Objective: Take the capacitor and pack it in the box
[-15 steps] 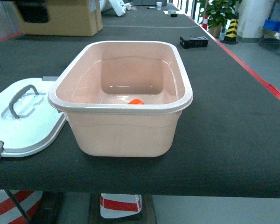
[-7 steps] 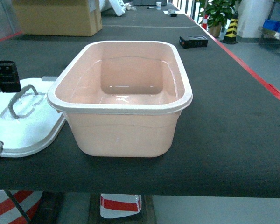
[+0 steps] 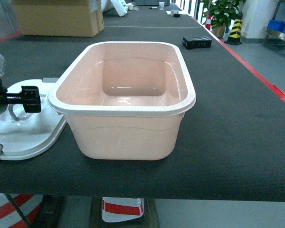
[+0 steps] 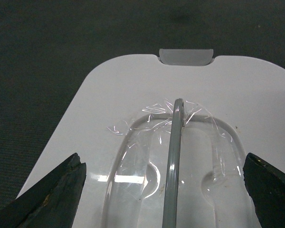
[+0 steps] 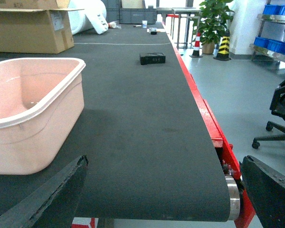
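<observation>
The grey handle (image 4: pixel 173 161) stands straight up along the middle of the white lid (image 3: pixel 39 130). The lid will hang almost level when I lift it.
The box (image 3: pixel 123 135), a pale pink tub with a white rim, stands open in the middle of the dark belt. No capacitor shows in any view. The box's white lid (image 3: pixel 35 133) lies flat to its left. My left gripper (image 4: pixel 166 190) hovers open over that lid, one finger on each side of the grey handle (image 4: pixel 173 156), touching nothing. In the head view the left arm (image 3: pixel 28 99) sits at the left edge. My right gripper (image 5: pixel 156 194) is open and empty in front of the belt's near end, to the right of the box (image 5: pixel 33 128).
A brown cardboard carton (image 3: pixel 61 19) stands at the back left. A black device (image 3: pixel 197 42) lies on the belt behind the box. The belt's red edge (image 3: pixel 275 92) runs along the right. A black office chair (image 5: pixel 282 109) stands on the floor beyond.
My left arm has come into the head view and dropped over the lid. An orange item seen inside the box one second ago no longer shows.
</observation>
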Controlling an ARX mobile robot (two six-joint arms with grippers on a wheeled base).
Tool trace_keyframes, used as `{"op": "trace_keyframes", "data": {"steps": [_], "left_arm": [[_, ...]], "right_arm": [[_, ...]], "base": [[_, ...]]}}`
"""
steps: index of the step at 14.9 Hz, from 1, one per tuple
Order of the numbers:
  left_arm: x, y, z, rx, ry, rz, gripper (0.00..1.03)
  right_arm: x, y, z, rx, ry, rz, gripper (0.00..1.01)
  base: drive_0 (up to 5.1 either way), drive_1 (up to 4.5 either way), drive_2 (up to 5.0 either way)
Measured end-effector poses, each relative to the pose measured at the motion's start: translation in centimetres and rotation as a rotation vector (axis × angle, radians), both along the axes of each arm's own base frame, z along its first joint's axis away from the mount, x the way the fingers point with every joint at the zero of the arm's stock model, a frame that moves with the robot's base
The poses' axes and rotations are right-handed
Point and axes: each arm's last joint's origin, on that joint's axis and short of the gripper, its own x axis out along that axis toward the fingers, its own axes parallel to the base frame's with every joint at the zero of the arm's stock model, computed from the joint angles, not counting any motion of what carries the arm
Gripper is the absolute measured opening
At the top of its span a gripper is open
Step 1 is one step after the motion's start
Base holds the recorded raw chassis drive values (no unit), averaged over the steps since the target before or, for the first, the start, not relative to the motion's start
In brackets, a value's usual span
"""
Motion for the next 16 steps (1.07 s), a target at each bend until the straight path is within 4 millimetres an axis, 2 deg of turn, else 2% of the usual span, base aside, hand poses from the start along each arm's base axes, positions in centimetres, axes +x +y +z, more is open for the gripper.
{"op": "trace_keyframes", "data": {"steps": [1,2,7,8,9,10,11,14,16], "left_arm": [[0.2,0.1,-0.3,0.001,0.007,-0.005,0.98],[0.2,0.1,-0.6,0.008,0.019,-0.017,0.94],[0.1,0.2,-1.0,-0.004,0.050,-0.038,0.35],[0.1,0.3,-1.1,-0.011,0.051,-0.035,0.18],[0.0,0.3,-1.0,-0.013,0.049,-0.038,0.08],[-0.1,0.3,-1.0,-0.020,0.051,-0.032,0.02],[-0.2,0.3,-0.6,-0.036,0.060,-0.021,0.02],[-0.6,0.6,2.5,-0.040,0.016,0.002,0.02],[-1.0,0.5,6.7,-0.028,-0.066,0.008,0.02]], "right_arm": [[0.0,0.0,0.0,0.000,0.001,0.000,0.98],[0.0,0.0,0.0,0.000,0.000,0.000,0.98],[0.0,0.0,0.0,0.000,0.001,0.000,0.98],[0.0,0.0,0.0,0.000,0.000,0.000,0.98],[0.0,0.0,0.0,0.000,0.000,0.000,0.98],[0.0,0.0,0.0,0.000,0.000,0.000,0.98],[0.0,0.0,0.0,0.000,0.000,0.000,0.98],[0.0,0.0,0.0,0.000,0.000,0.000,0.98],[0.0,0.0,0.0,0.000,0.001,0.000,0.98]], "base": [[0.0,0.00,0.0],[0.0,0.00,0.0],[0.0,0.00,0.0],[0.0,0.00,0.0],[0.0,0.00,0.0],[0.0,0.00,0.0],[0.0,0.00,0.0],[0.0,0.00,0.0],[0.0,0.00,0.0]]}}
